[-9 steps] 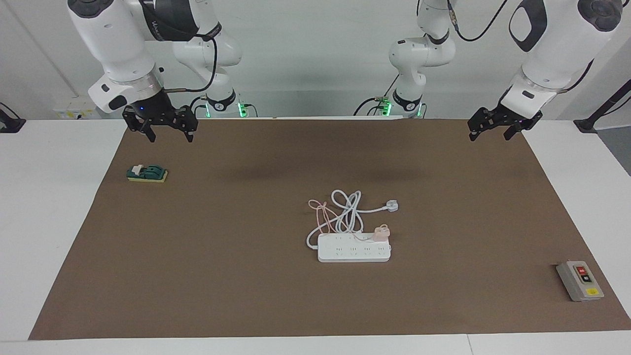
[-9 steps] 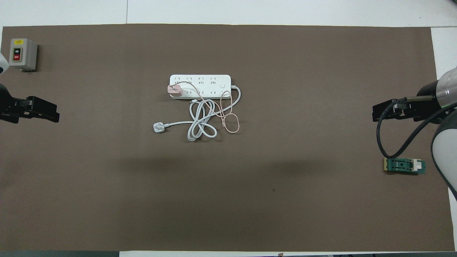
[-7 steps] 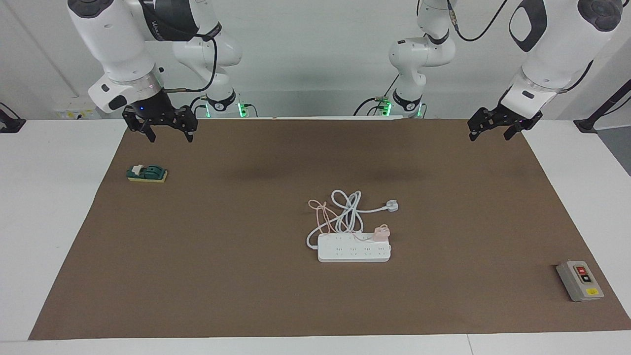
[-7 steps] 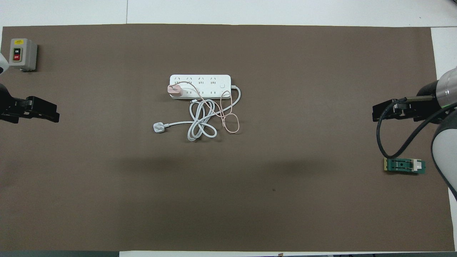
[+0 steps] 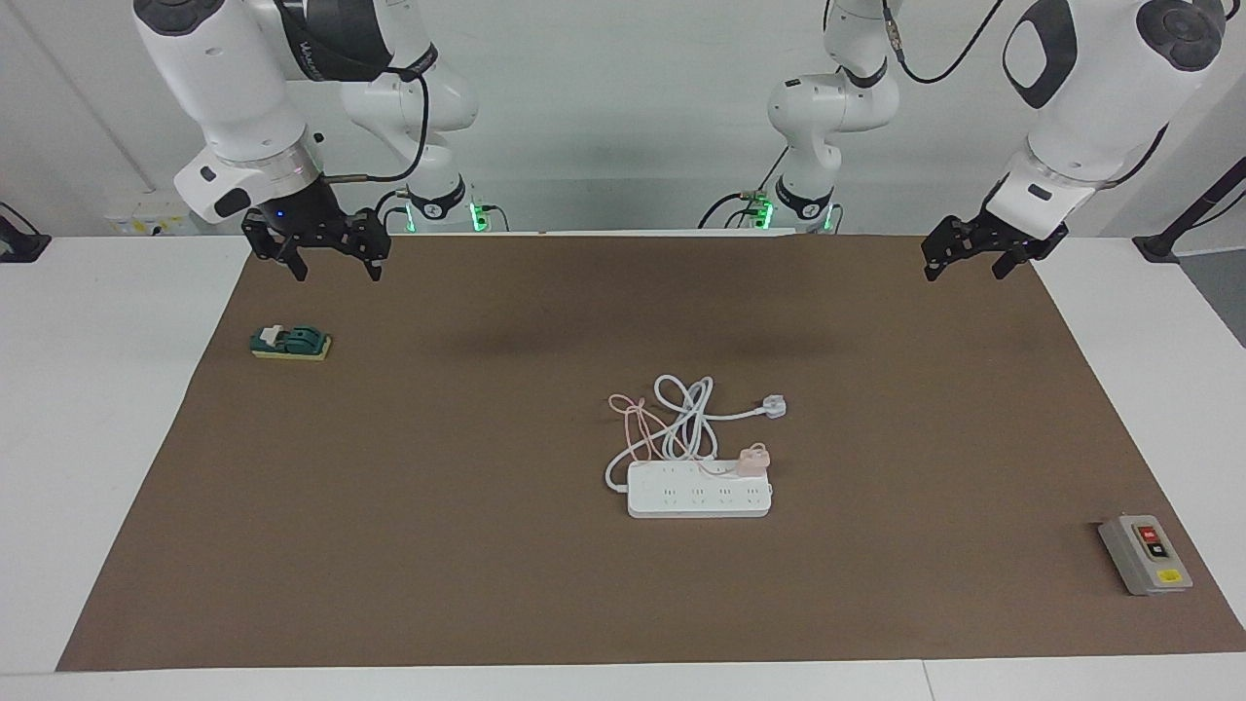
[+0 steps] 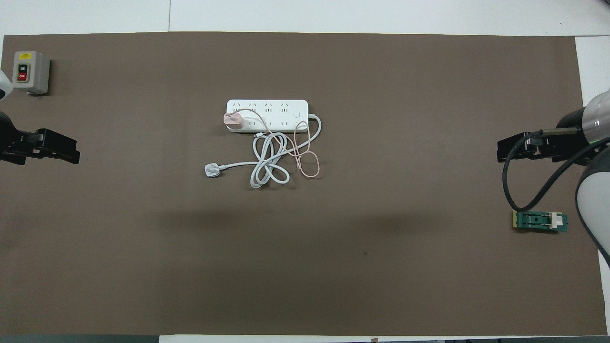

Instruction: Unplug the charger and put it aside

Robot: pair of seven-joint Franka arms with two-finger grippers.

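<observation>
I will carry the charger aside, and its pink cable should trail out while the white cord stays where it is, because the cable's loose loops are on top.
The charger, a small pale pink cube, is plugged into the end socket of the white power strip at mid-table; it also shows in the overhead view on the power strip. Its thin pink cable loops on the mat nearer to the robots. My left gripper hangs open and empty above the mat's corner by the left arm's base. My right gripper hangs open and empty above the mat's corner by the right arm's base. Both are well apart from the charger.
A white plug with a thick coiled white cord lies beside the pink cable. A grey switch box sits at the left arm's end. A green and yellow block lies under the right gripper's side. A brown mat covers the table.
The left arm's wrist has shifted very slightly. The right arm, the charger and the power strip have not moved.
</observation>
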